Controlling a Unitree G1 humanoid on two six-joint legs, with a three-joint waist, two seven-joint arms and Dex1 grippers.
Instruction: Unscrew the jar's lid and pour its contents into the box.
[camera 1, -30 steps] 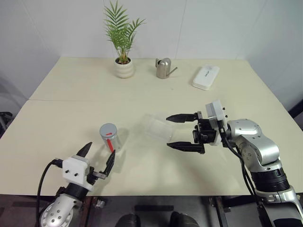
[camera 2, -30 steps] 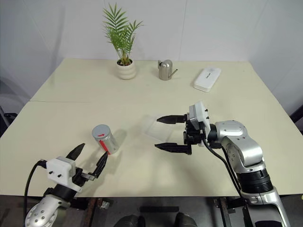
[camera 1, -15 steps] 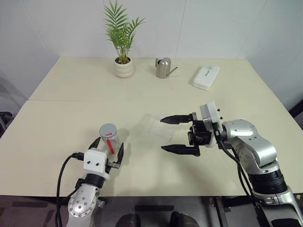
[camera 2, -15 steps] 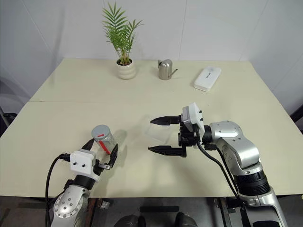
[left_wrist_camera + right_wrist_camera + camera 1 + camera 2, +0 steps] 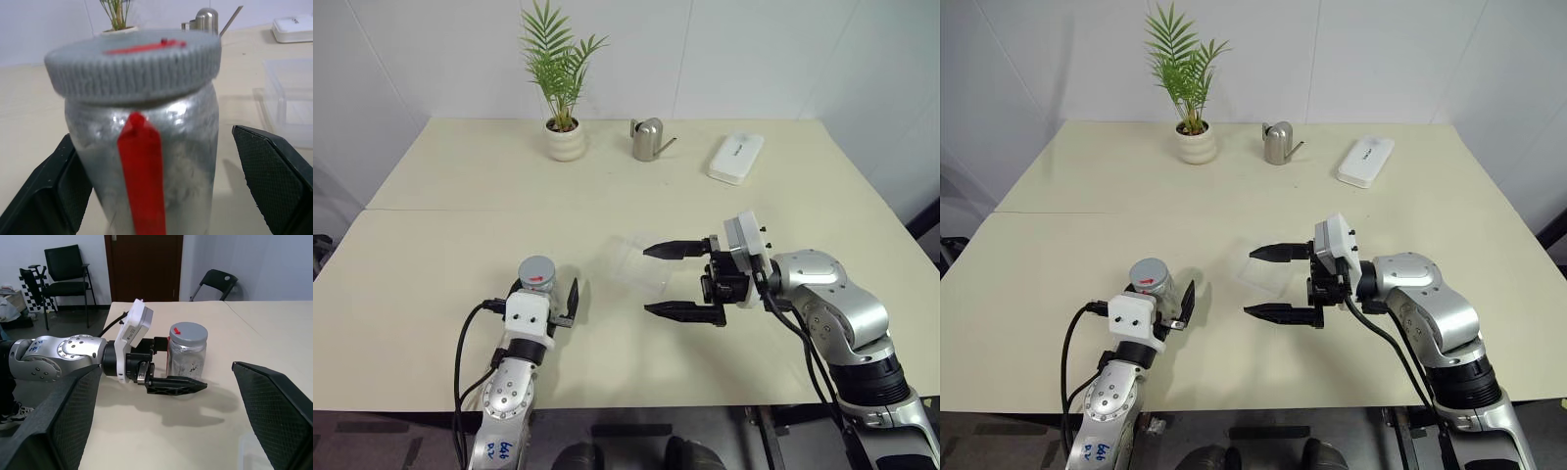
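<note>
My gripper will find a wide, threaded opening hidden beneath the grey lid (image 5: pixel 536 272) when I unscrew it, because that lid spans nearly the jar's full width (image 5: pixel 143 117).
The jar (image 5: pixel 537 284), silvery with a red stripe, stands upright near the table's front left, and its grey lid (image 5: pixel 537 269) is screwed on. My left gripper (image 5: pixel 540 296) is open around the jar; in the left wrist view its fingers (image 5: pixel 271 171) flank the jar (image 5: pixel 146 161) with a gap on one side. The contents cannot be made out through the jar's wall. The clear box (image 5: pixel 631 262) lies at mid-table. My right gripper (image 5: pixel 652 280) hovers open over the box's near side and points toward the jar (image 5: pixel 187 352).
A potted plant (image 5: pixel 560 139), a metal watering can (image 5: pixel 648 140) and a white oblong case (image 5: pixel 736 159) stand along the table's far side. The front edge of the table runs just behind my left wrist.
My left gripper has moved forward and to the right, from the front edge to either side of the jar. The right gripper has hardly moved.
</note>
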